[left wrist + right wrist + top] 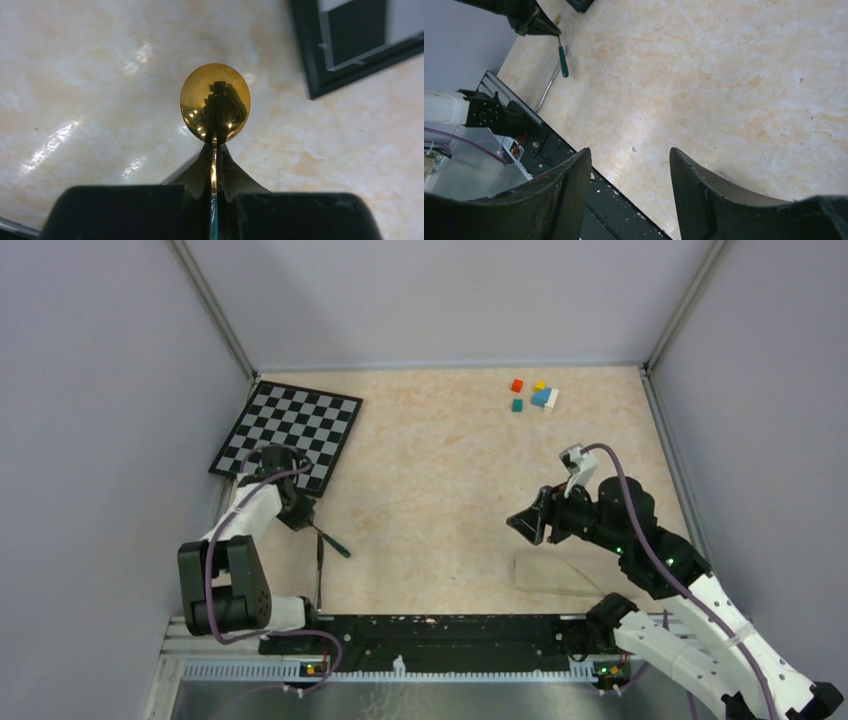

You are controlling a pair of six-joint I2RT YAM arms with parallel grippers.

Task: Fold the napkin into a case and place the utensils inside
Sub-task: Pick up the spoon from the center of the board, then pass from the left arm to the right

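The folded napkin [556, 575] is on my right gripper's side, far away from the spoon in my left gripper, so my right gripper should grab the spoon's neck [317, 529] midway.
My left gripper [302, 519] is shut on the neck of a spoon. In the left wrist view its fingertips [215, 146] pinch the thin gold neck just behind the shiny gold bowl [215, 100]. The spoon's teal handle [335, 544] slants down to the table, and it also shows in the right wrist view [563, 61]. A second slim utensil [319, 575] lies on the table beside it. The napkin [557, 575] lies as a pale folded strip at the near right. My right gripper [524, 524] hovers open to the left of and above the strip, its jaws [630, 160] holding nothing.
A black-and-white checkerboard [290, 430] lies at the far left, its corner just beyond the spoon [350, 45]. Small coloured cubes [535, 393] sit at the far right. The black base rail [440, 635] runs along the near edge. Grey walls enclose three sides.
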